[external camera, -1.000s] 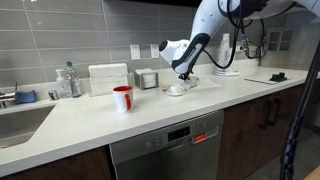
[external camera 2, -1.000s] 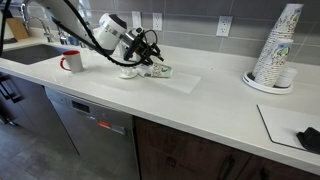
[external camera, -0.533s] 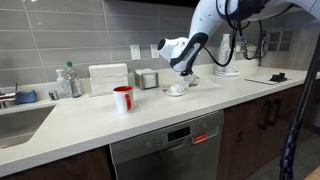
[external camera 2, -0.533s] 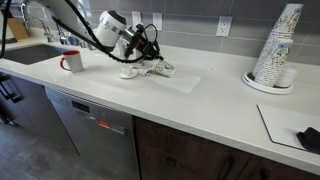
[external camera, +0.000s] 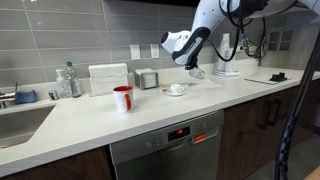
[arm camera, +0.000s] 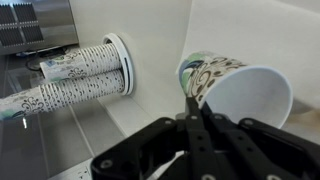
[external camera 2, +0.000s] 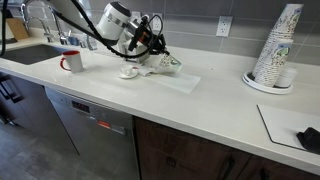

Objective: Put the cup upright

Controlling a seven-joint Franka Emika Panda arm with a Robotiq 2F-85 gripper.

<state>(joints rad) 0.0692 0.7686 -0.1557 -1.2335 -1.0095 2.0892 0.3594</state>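
Note:
The robot's gripper has the cup slanted (external camera 2: 168, 66) by the cup's rim, so it should raise the cup, turn the cup's base down and put it next to the white dish (external camera 2: 109, 70).
The cup (arm camera: 245, 95) is a pale paper cup with a green and dark pattern outside and a white inside. In the wrist view it lies tilted on its side with its mouth toward the camera. My gripper (arm camera: 192, 102) is shut on its rim, the thin fingers pressed together over the rim's edge. In both exterior views the gripper (external camera: 192, 68) (external camera 2: 157, 57) holds the cup (external camera: 198, 73) (external camera 2: 170, 63) tilted, a little above the white counter.
A white cup with a red inside and handle stands on the counter. A white saucer-like dish (external camera: 177, 89) (external camera 2: 130, 71) sits below the gripper, and a flat white mat (external camera 2: 182, 83) lies under the cup. Stacked paper cups (external camera 2: 275, 48) (arm camera: 80, 75) stand on a round tray. A sink (external camera: 20, 122) is at one end.
The gripper closed on the cup's rim and lifted it off the counter, rising away from the saucer-like dish.

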